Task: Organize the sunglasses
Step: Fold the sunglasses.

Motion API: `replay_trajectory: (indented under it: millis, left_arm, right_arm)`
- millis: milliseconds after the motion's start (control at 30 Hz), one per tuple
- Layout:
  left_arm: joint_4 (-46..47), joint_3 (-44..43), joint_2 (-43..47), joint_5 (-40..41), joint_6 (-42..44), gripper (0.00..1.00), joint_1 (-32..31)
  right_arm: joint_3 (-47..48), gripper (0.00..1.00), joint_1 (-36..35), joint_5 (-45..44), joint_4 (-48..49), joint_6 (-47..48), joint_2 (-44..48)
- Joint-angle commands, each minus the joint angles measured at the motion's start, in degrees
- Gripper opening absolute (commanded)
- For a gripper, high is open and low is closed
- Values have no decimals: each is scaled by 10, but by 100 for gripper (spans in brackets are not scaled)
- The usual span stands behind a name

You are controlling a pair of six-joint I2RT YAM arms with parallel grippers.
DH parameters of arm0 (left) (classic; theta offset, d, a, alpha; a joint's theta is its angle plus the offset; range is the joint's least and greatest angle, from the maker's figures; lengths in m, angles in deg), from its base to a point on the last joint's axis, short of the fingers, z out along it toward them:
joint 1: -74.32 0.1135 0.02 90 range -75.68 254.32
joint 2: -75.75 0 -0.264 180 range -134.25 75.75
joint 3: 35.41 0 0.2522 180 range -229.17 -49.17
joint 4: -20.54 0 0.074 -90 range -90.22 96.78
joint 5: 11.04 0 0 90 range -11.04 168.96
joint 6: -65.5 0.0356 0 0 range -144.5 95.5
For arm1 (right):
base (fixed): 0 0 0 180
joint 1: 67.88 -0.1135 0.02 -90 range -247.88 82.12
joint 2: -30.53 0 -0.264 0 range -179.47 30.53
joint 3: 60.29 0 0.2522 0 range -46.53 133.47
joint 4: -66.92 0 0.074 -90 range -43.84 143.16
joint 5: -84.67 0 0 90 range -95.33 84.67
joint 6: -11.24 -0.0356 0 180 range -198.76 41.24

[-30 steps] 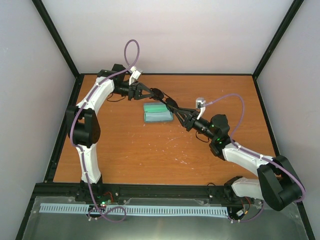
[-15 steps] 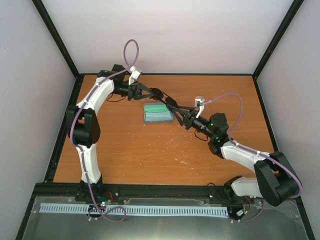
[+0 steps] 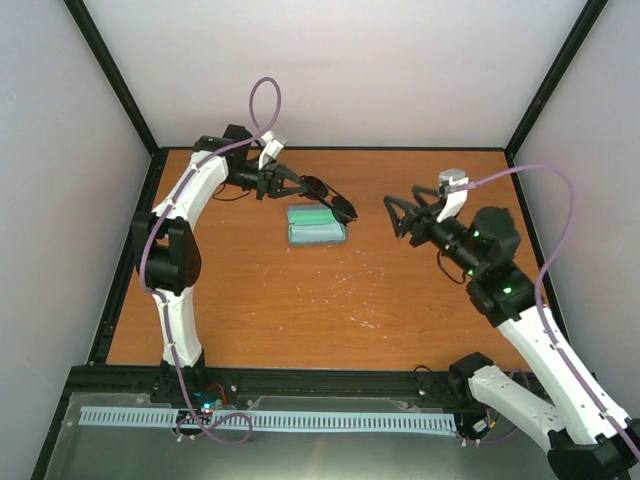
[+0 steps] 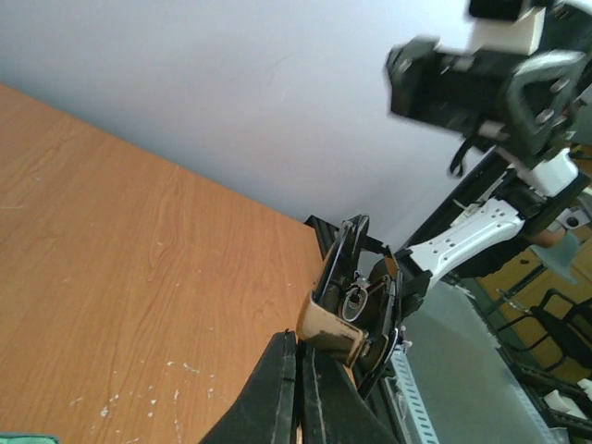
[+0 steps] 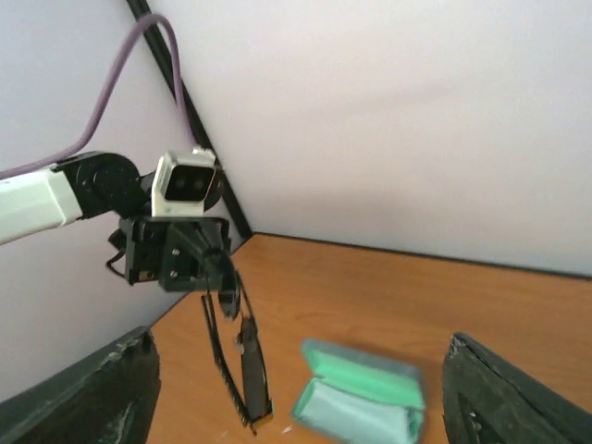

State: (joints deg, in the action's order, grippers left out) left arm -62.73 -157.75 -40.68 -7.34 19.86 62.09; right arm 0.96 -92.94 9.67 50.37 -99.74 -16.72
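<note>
Next, I take the sunglasses at the bridge (image 3: 331,198) with my right gripper before my left gripper opens, because they hang at a slant from my left gripper by one end of the frame (image 3: 307,184).
The black sunglasses (image 3: 335,200) hang in the air just above the far edge of the open case (image 3: 315,226), with my left gripper (image 3: 293,182) shut on their frame at one end. In the left wrist view the shut fingers (image 4: 282,388) pinch the glasses (image 4: 356,296) by a lens edge. In the right wrist view the sunglasses (image 5: 242,365) dangle from the left gripper (image 5: 176,250), temple arms pointing down. My right gripper (image 3: 400,213) stands open and empty to the right of the case, well apart from the glasses; its fingers (image 5: 88,393) frame the view.
The blue-grey case (image 5: 365,393) lies open on the wooden table (image 3: 300,300), showing a teal lining and a pale cloth inside. A black frame rail (image 3: 330,150) and pale walls bound the table. The right arm (image 4: 481,83) looms beyond the glasses.
My right gripper has opened, let go of the sunglasses' temple arm and pulled back to the right. The left gripper still holds the glasses in nearly the same place.
</note>
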Motion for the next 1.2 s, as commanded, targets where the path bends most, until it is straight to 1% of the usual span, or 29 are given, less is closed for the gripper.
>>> replay_trajectory:
  millis: [0,100,167,267,400,467,500,633,800,967,1167]
  left_arm:
    - [-57,-33,-20,27,61,1,-3]
    - [-57,-20,-11,41,73,1,-8]
    - [-57,-15,-4,56,81,1,-13]
    - [-57,-6,4,68,91,1,-17]
    - [-57,-2,7,79,100,1,-20]
    - [-57,1,7,83,106,1,-22]
    - [-57,2,7,84,108,1,-23]
    - [-57,7,9,85,114,1,-28]
    - [-57,14,10,80,118,1,-36]
    - [-57,14,11,77,119,1,-42]
    - [-57,13,14,74,119,1,-45]
  right_arm:
    - [110,84,3,-45,-253,185,-41]
    - [209,88,10,45,-375,311,-147]
    - [253,90,12,87,-420,368,-207]
    - [299,93,15,132,-427,419,-264]
    - [391,99,15,169,-511,485,-361]
    - [422,99,15,186,-527,497,-387]
    - [428,98,14,190,-522,498,-393]
    - [427,88,15,197,-486,489,-394]
    - [434,85,14,232,-480,478,-413]
    - [435,77,14,255,-464,470,-429]
    - [449,68,14,281,-473,476,-458]
